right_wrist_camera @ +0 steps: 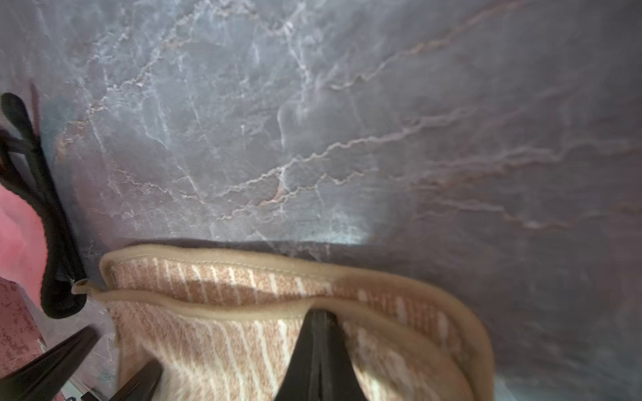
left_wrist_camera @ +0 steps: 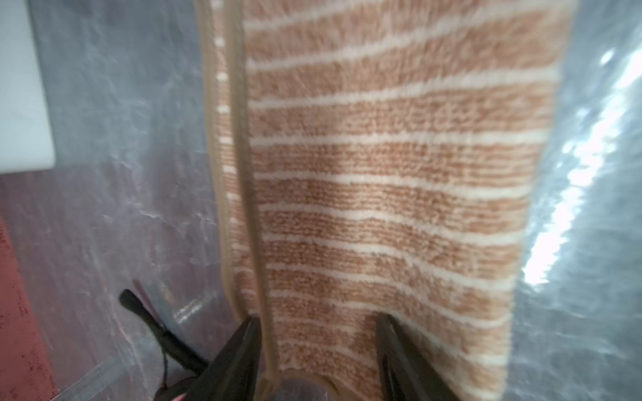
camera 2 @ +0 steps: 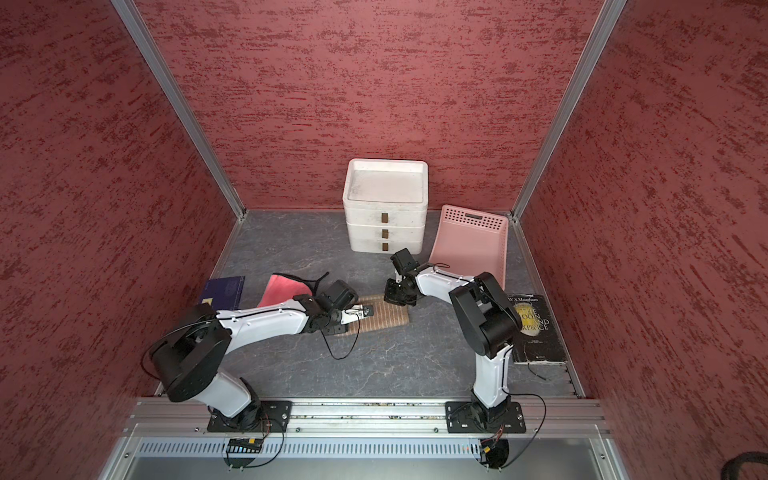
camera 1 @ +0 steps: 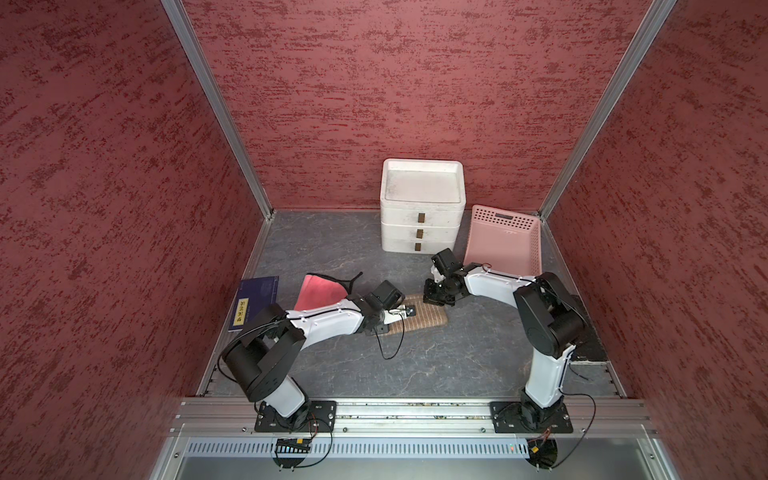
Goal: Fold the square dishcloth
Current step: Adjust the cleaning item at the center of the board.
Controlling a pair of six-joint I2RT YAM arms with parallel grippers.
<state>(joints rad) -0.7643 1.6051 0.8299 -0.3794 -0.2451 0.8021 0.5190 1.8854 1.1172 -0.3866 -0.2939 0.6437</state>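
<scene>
Next, I turn the dishcloth with my grippers to point toward my base (camera 1: 404, 369) before the next fold, since the folded dishcloth's long side (camera 1: 425, 325) stretches across between my grippers.
The dishcloth (camera 1: 424, 318), tan with pale stripes and a beige hem, lies folded double on the grey table between the arms in both top views (camera 2: 386, 319). My left gripper (camera 1: 409, 311) hovers over its left end. In the left wrist view its fingers stand apart over the striped dishcloth (left_wrist_camera: 382, 173), with the left gripper (left_wrist_camera: 318, 317) open and holding nothing. My right gripper (camera 1: 434, 300) is down at the cloth's far right corner. In the right wrist view the right gripper (right_wrist_camera: 318, 312) is shut, its tip pinching the upper layer's hem of the dishcloth (right_wrist_camera: 225, 330).
A white drawer unit (camera 1: 422, 208) and a tilted pink basket (camera 1: 505, 241) stand behind the right arm. A pink cloth with a black strap (camera 1: 320, 291) and a blue book (camera 1: 255, 301) lie left of the dishcloth. A black book (camera 2: 536, 328) lies at the right edge.
</scene>
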